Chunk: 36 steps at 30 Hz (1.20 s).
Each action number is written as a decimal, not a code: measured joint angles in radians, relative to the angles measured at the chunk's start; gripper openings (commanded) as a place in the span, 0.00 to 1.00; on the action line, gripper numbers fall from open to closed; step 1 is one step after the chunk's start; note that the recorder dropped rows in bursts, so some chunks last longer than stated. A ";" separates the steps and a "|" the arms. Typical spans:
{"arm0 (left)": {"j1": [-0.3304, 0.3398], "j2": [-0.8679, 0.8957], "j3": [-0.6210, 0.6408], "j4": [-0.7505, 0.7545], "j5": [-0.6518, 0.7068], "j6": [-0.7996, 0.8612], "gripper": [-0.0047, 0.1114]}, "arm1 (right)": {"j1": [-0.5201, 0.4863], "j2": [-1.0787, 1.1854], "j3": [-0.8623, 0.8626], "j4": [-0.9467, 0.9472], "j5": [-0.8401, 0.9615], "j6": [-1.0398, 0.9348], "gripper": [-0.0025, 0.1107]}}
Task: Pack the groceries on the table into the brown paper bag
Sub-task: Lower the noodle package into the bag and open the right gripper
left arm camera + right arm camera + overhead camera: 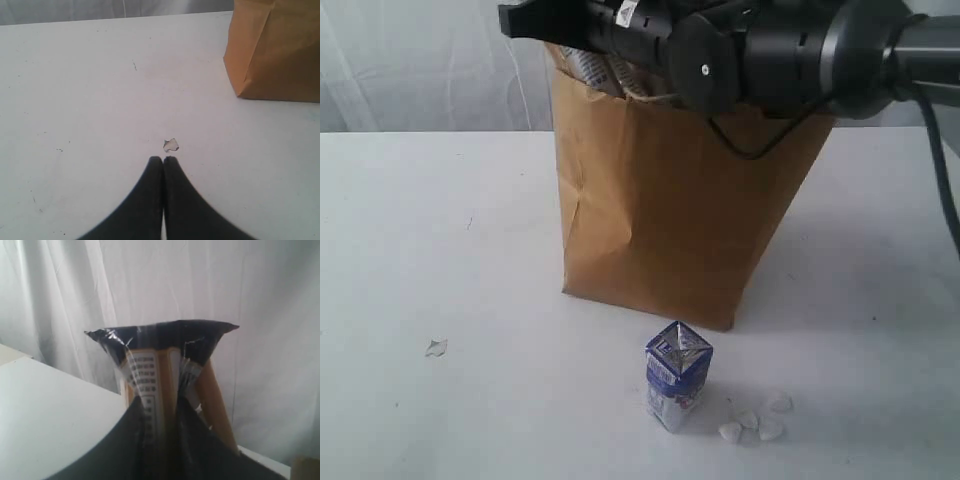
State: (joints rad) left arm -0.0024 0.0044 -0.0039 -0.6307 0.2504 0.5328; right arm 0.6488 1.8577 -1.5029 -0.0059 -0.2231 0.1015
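Observation:
My right gripper should keep bringing the long packet down until the bag holds it up, as my fingers grip near the packet's black end [165, 335], above the bag's opening [625, 83].
The brown paper bag [660, 210] stands upright on the white table [440, 240], its near corner also in the left wrist view [275, 55]. My right gripper [582, 22] reaches across above the bag's mouth, shut on the long printed packet [155, 370], whose black sealed end [520, 18] sticks out past the fingers [135, 440]. A small blue-white carton [677, 388] stands upright in front of the bag. My left gripper [163, 160] hovers low over bare table, shut and empty; it does not show in the exterior view. Something silvery and printed [595, 68] shows in the bag's mouth.
A small clear scrap [436, 348] lies on the table left of the carton, just beyond my left fingertips [171, 145]. Several white crumbs [755, 422] lie right of the carton. A white curtain [150, 285] hangs behind the table.

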 measured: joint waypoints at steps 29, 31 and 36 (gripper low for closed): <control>0.000 0.000 0.000 0.000 0.000 0.000 0.04 | 0.096 -0.017 -0.019 -0.012 0.511 -0.027 0.02; 0.000 0.000 0.000 0.000 0.000 0.000 0.04 | 0.096 -0.018 -0.022 -0.012 0.532 -0.027 0.02; 0.000 0.000 0.000 0.000 0.000 0.000 0.04 | 0.096 -0.022 -0.022 -0.012 0.555 -0.027 0.02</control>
State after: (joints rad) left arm -0.0024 0.0044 -0.0039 -0.6307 0.2504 0.5328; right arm 0.7447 1.8360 -1.5244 -0.0184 0.3318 0.0748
